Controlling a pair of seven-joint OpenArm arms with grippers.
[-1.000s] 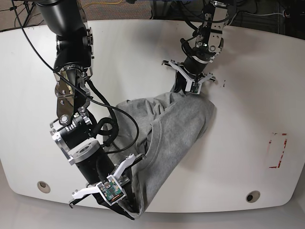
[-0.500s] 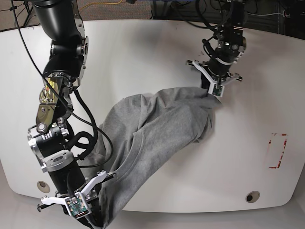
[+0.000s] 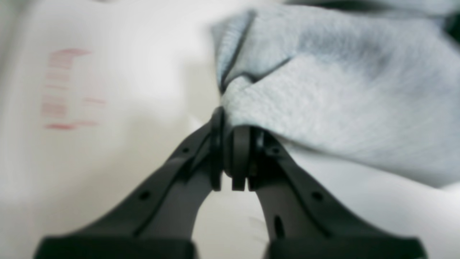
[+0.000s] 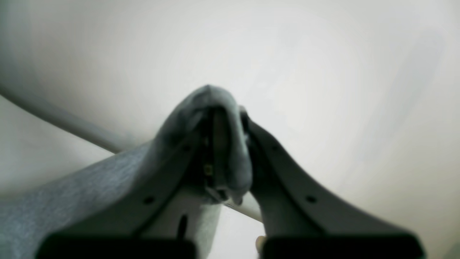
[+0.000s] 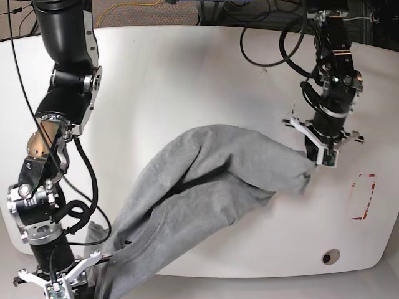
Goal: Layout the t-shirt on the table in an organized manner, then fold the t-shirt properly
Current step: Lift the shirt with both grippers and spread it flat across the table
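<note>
The t-shirt's middle (image 5: pixel 215 173) is slack and lies in diagonal folds, so the robot's left gripper should pull away from the right gripper to make it tight before both pull it back toward the robot's base (image 5: pixel 187 28).
The heather-grey t-shirt (image 5: pixel 212 180) lies stretched in a long diagonal band across the white table (image 5: pixel 187 75), from the front left edge to the right middle. My left gripper (image 5: pixel 312 160) is shut on the shirt's right end; the left wrist view shows its black fingers pinching a fold of the t-shirt (image 3: pixel 323 90) at the left gripper (image 3: pixel 233 126). In the right wrist view my right gripper (image 4: pixel 226 122) is shut on a bunch of grey t-shirt (image 4: pixel 222 104) draped over its tips. In the base view that arm shows down the left side, with only its gripper tips cut off at the bottom left corner, past the table edge.
A red-outlined rectangle mark (image 5: pixel 363 196) lies on the table just right of my left gripper, also blurred in the left wrist view as the red mark (image 3: pixel 64 90). A round grommet hole (image 5: pixel 330 256) sits near the front right edge. Black cables hang along both arms.
My left gripper has carried its end of the shirt to the right and nearer. My right gripper has pulled the other end left and down to the front corner, stretching the shirt out.
</note>
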